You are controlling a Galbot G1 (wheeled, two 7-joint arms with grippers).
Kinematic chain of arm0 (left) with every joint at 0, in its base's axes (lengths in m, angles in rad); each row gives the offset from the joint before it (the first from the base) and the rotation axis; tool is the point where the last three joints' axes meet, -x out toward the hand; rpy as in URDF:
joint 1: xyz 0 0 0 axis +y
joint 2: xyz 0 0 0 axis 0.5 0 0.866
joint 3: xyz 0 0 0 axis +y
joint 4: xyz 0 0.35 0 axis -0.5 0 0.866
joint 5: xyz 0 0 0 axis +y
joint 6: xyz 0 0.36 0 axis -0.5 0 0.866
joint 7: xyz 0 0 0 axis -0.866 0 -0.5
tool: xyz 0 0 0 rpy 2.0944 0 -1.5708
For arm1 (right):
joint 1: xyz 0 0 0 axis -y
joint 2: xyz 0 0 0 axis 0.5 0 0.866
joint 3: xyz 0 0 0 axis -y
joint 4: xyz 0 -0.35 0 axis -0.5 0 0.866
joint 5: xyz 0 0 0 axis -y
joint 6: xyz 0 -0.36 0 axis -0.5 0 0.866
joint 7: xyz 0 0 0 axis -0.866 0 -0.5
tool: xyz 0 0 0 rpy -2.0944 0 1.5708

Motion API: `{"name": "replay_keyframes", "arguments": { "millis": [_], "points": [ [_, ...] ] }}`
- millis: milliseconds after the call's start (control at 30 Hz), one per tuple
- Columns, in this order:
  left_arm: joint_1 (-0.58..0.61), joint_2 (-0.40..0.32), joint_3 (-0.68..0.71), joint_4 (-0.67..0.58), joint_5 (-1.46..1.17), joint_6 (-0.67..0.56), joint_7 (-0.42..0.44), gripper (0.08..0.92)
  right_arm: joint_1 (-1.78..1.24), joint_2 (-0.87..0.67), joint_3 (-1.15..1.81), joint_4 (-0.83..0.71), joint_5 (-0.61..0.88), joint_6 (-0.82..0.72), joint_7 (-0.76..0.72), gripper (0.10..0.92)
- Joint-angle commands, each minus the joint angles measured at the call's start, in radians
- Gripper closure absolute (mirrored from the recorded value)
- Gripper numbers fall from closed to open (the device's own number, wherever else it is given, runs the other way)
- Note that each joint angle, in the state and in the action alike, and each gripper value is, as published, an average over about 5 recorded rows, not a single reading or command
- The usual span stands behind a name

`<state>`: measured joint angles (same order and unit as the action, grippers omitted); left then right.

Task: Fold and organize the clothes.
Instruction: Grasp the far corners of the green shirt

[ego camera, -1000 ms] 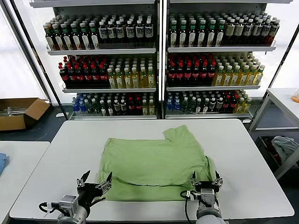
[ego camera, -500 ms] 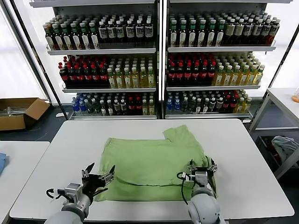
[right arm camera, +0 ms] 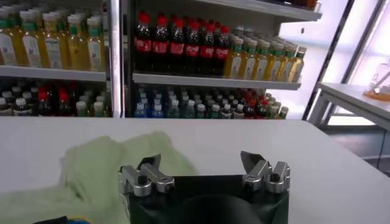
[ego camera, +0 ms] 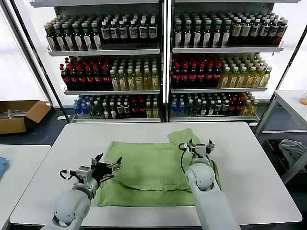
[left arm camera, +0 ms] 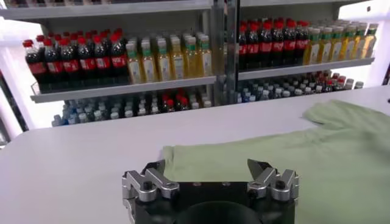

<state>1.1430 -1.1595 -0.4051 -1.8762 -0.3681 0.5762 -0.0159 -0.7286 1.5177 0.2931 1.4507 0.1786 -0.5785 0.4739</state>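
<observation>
The shirt's far corner (ego camera: pixel 114 143) lies flat and free ahead of my left gripper's open fingers, so I should keep going toward that corner (left arm camera: pixel 169 150) and close them there.
A light green polo shirt (ego camera: pixel 153 167) lies spread on the white table (ego camera: pixel 249 167), plain side up, with one sleeve (ego camera: pixel 184 136) sticking out at the far right. My left gripper (ego camera: pixel 108 163) is open and empty, over the shirt's left edge. My right gripper (ego camera: pixel 198 145) is open and empty, over the shirt's right side near the sleeve. In the left wrist view the gripper (left arm camera: pixel 207 167) faces the shirt's far left corner (left arm camera: pixel 183 152). In the right wrist view the gripper (right arm camera: pixel 201 161) faces the sleeve (right arm camera: pixel 116 158). Collar, buttons and print are hidden.
Shelves of bottled drinks (ego camera: pixel 163 62) stand behind the table. A cardboard box (ego camera: pixel 19 115) sits on the floor at the left. A second white table (ego camera: pixel 19 167) stands at the left. A side table (ego camera: pixel 292 103) with cloth under it stands at the right.
Both grippers have moved from the table's near edge away from me over the shirt. The right one went farther, up to the sleeve. The shirt's near left edge has shifted slightly.
</observation>
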Motion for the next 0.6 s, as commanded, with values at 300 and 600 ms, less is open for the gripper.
{"name": "replay_keyframes", "arguments": {
  "millis": [300, 600],
  "points": [
    [-0.325, 0.034, 0.081, 0.384, -0.070, -0.011, 0.012, 0.177, 0.282, 0.077, 0.011, -0.388, 0.020, 0.001, -0.020, 0.203],
    [-0.407, 0.010, 0.118, 0.498, -0.041, -0.023, 0.010, 0.177, 0.302, 0.090, 0.024, -0.477, 0.004, 0.004, -0.044, 0.203]
  ]
}}
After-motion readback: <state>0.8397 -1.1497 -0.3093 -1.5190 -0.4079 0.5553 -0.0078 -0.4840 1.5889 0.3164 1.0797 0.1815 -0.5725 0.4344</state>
